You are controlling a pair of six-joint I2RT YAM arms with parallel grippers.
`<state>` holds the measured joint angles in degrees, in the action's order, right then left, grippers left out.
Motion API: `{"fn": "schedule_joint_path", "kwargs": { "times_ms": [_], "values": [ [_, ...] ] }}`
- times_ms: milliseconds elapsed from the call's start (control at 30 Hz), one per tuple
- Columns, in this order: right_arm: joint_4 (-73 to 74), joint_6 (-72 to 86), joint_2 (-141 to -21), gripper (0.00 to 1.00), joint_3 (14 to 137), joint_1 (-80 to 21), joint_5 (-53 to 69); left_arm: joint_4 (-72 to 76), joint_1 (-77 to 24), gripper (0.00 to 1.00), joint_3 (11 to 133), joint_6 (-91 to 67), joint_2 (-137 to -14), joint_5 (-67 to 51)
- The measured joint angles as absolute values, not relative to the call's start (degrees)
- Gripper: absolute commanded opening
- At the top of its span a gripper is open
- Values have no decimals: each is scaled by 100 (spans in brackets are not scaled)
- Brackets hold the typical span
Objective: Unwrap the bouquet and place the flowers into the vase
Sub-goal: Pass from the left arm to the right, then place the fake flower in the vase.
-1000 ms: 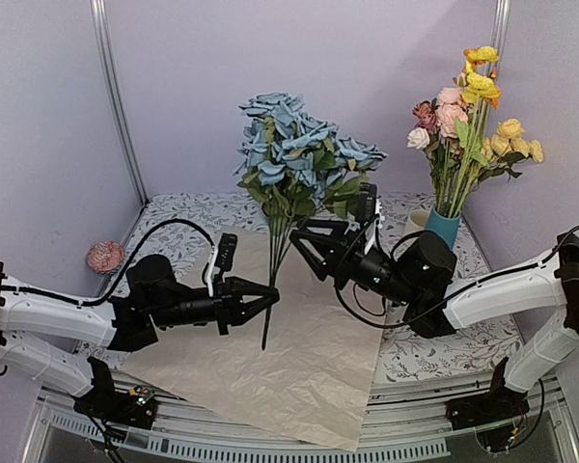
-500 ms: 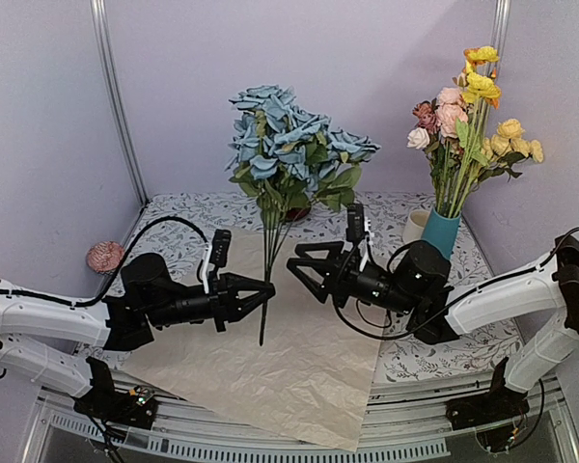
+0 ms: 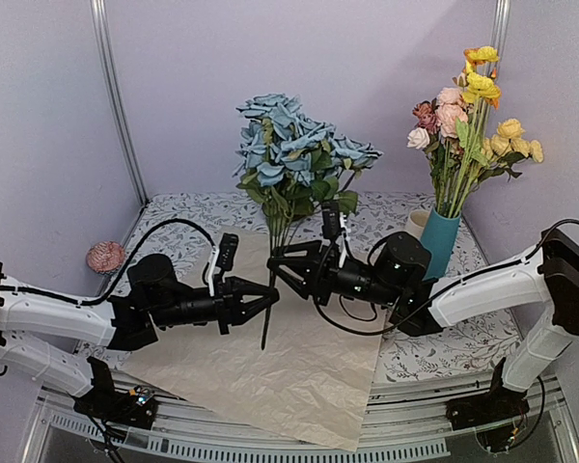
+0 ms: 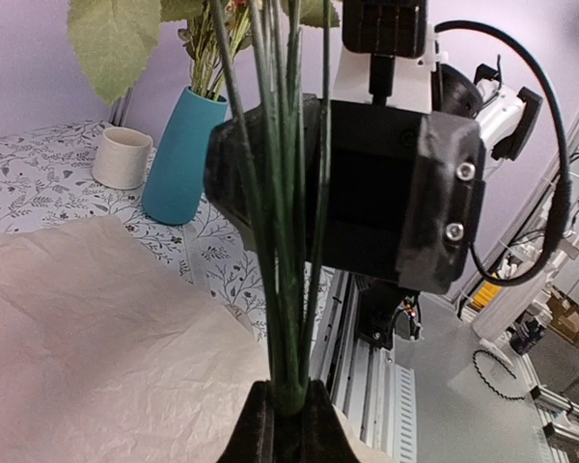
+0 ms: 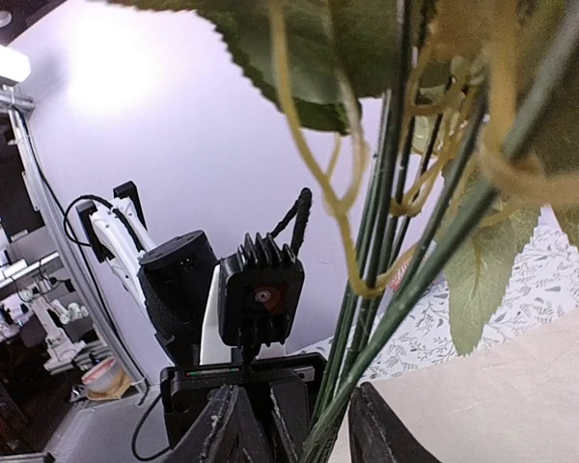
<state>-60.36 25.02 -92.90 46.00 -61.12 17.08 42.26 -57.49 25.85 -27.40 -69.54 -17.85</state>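
The robot's left gripper is covering the stems' base (image 3: 266,326) that must go into the vase, so the right gripper should close on the upper stems (image 3: 275,249) before the left gripper opens.
A bunch of blue flowers (image 3: 294,149) stands upright over the table, and my left gripper (image 3: 269,293) is shut on the base of its green stems (image 4: 280,241). My right gripper (image 3: 282,273) has come in from the right just above it. Its fingers (image 5: 378,424) straddle the stems (image 5: 386,289) with a gap on one side, so it is open. The bouquet's peach paper (image 3: 299,367) lies spread flat under both grippers. At the back right, the teal vase (image 3: 441,231) holds pink, yellow and orange flowers (image 3: 468,106).
A cream mug (image 3: 415,224) stands just left of the vase. A pink round object (image 3: 105,256) lies at the table's left edge. The paper's near corner hangs over the front rail (image 3: 270,439). Walls close in on three sides.
My right gripper has moved left and now has the blue bunch's stems between its fingers, which stand narrower than half a second ago. The left gripper keeps its hold, nearly still.
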Motion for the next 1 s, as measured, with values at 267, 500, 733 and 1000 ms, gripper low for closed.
{"fn": "schedule_joint_path", "kwargs": {
  "times_ms": [267,500,733,1000],
  "values": [
    [-5986,2482,-9332,2,4650,-6108,1667,4252,-5749,13,2596,-2657,-7015,-1896],
    [-5752,2362,-9004,2,4366,-6145,1347,4303,-5758,81,2596,-2552,-7008,-1885],
    [-5065,1785,-7942,2,3693,-6145,316,4283,-5763,98,2536,-2611,-6969,-1758],
    [-4101,937,-5852,2,2749,-5745,-1426,4259,-5763,98,2377,-2613,-6737,-1535]
  ]
}}
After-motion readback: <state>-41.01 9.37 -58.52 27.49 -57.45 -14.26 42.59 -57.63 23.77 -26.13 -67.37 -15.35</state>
